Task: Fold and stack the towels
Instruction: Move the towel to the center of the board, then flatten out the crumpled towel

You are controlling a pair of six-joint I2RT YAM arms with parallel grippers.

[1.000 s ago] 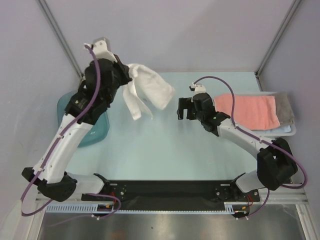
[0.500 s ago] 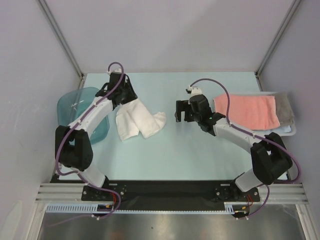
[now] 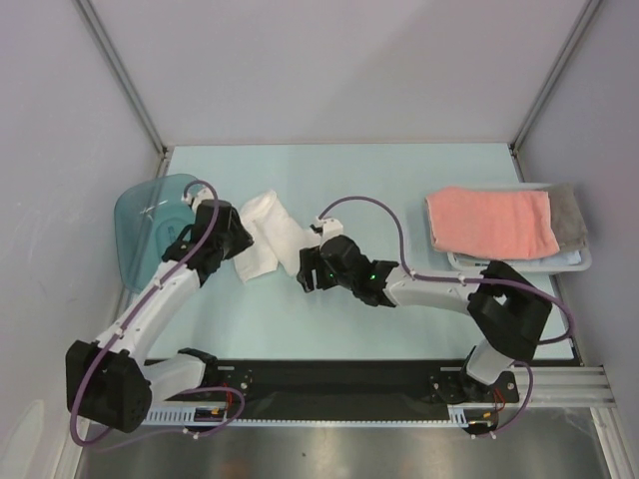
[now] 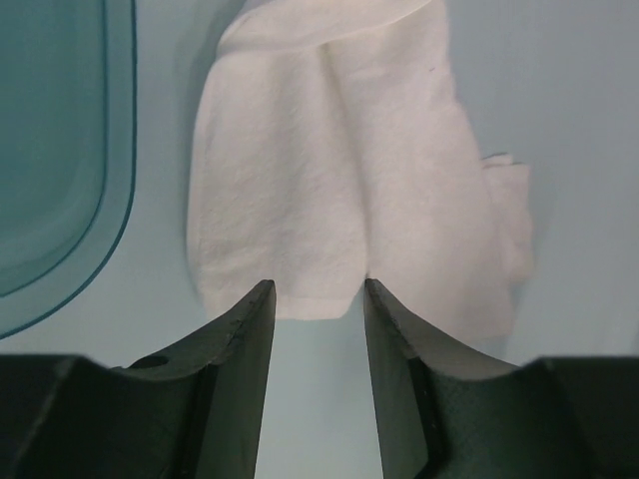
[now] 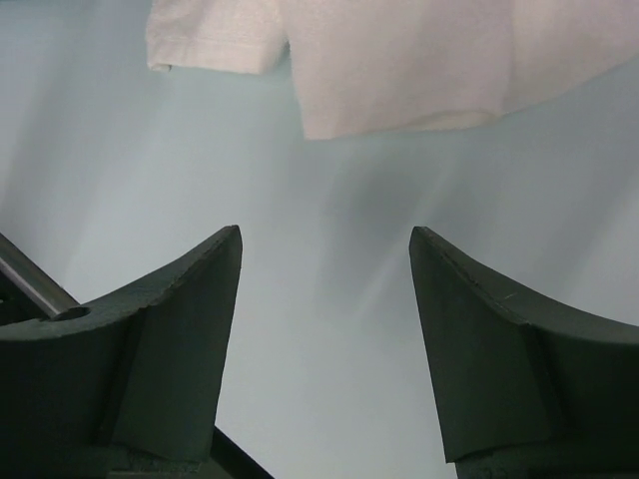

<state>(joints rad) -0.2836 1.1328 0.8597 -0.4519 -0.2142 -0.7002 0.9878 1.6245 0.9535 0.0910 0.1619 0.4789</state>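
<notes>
My gripper will make the white towel fall open into a much wider sheet when it lifts it, because overlapping layers show along the crease between the towel's lobes.
A white towel lies crumpled in two lobes on the table left of centre. My left gripper is open at the towel's left end; in the left wrist view its fingertips just reach the towel's near hem, with only bare table between the jaws. My right gripper is open beside the towel's right lobe; its wrist view has the towel a little beyond the empty jaws. At the right a salmon-pink towel lies folded on a grey towel and a light blue one.
A translucent blue tub stands at the left table edge, close behind my left wrist, and shows at the left of the left wrist view. The folded stack rests on a white basket. Frame posts rise at both back corners.
My left gripper has let go of the white towel, which dropped from the air onto the table, and the arm lowered and drew back. My right arm swung left to the towel.
</notes>
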